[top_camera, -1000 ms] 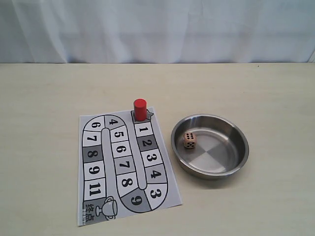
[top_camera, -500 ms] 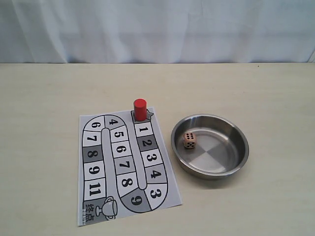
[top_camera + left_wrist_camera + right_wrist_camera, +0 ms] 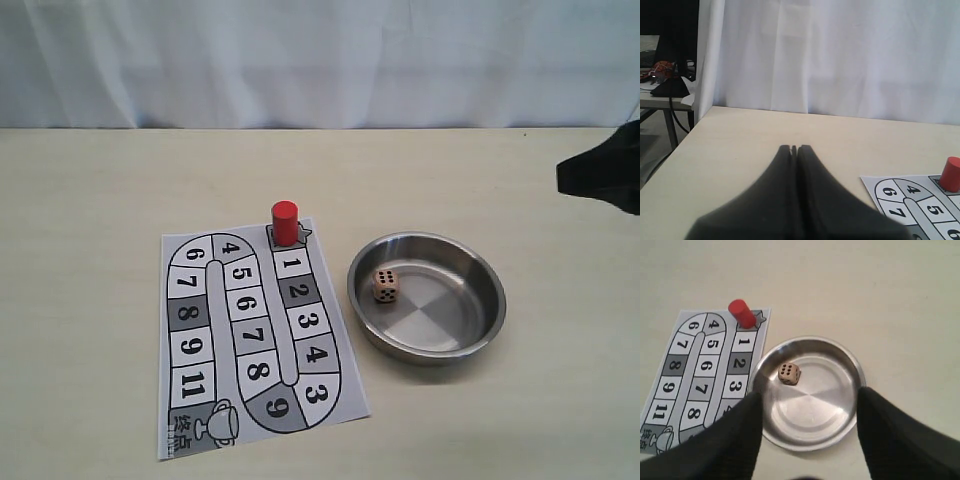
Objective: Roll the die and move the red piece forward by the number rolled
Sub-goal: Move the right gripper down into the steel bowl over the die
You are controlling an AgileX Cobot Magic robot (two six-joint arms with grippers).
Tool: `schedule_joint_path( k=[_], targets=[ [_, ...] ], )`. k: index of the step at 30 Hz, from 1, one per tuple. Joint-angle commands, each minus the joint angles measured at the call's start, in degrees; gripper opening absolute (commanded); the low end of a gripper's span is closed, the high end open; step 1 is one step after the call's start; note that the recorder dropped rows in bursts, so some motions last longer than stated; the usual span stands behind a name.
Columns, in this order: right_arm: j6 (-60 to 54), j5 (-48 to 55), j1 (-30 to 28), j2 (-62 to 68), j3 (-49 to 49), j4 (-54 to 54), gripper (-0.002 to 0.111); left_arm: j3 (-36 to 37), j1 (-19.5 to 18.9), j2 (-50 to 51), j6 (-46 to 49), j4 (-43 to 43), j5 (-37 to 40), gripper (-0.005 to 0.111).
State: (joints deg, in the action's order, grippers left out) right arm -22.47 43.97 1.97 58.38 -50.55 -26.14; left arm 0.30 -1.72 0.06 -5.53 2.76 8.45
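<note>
The die (image 3: 386,286) has flat sides and rounded corners (image 3: 789,373), so when I roll it, it will tip over onto another side and come to rest near the bowl.
The die (image 3: 386,285), a pale tan cube with dark pips, lies inside the steel bowl (image 3: 470,262), left of its middle; the right wrist view shows the die (image 3: 789,373) in the bowl (image 3: 845,360) too. The red piece (image 3: 285,222) stands upright on the star square at the head of the printed board (image 3: 250,330), above square 1. My right gripper (image 3: 809,396) hangs open high over the bowl, its fingers (image 3: 735,430) spread wide; its dark tip (image 3: 600,178) enters at the exterior view's right edge. My left gripper (image 3: 794,149) is shut on nothing, left of the board (image 3: 910,200) and red piece (image 3: 950,173).
The pale table (image 3: 100,200) carries only the board and bowl. A white curtain (image 3: 320,60) backs the table's far edge. In the left wrist view the table's edge (image 3: 680,145) drops off toward a cluttered side desk (image 3: 660,85).
The right arm's dark tip has come into the exterior view at the right edge. Die, red piece, bowl and board have not moved.
</note>
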Motion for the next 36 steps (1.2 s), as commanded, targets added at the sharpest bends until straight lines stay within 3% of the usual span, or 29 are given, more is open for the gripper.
schedule_joint_path(
  k=[1, 7, 13, 16, 21, 36],
  targets=[
    [-0.8, 0.8, 3.1, 6.1, -2.5, 0.5, 0.054, -0.3, 0.4, -0.1, -0.2, -0.2, -0.2, 0.0],
    [7.0, -5.7, 11.2, 12.6, -2.7, 11.1, 0.054, -0.3, 0.4, -0.1, -0.2, -0.2, -0.3, 0.0],
    [7.9, -13.7, 17.6, 20.7, -2.7, 17.1, 0.054, -0.3, 0.4, -0.1, -0.2, -0.2, -0.3, 0.0],
    [8.1, -18.0, 18.7, 24.8, -2.7, 16.6, 0.055, -0.3, 0.4, -0.1, -0.2, -0.2, -0.3, 0.0],
    [8.1, -21.3, 18.9, 31.1, -2.7, 16.6, 0.066, -0.3, 0.4, -0.1, -0.2, -0.2, -0.3, 0.0],
    [6.6, -28.6, 18.9, 43.2, -2.7, 9.9, 0.063, -0.3, 0.4, -0.1, -0.2, -0.2, -0.2, 0.0]
  ],
)
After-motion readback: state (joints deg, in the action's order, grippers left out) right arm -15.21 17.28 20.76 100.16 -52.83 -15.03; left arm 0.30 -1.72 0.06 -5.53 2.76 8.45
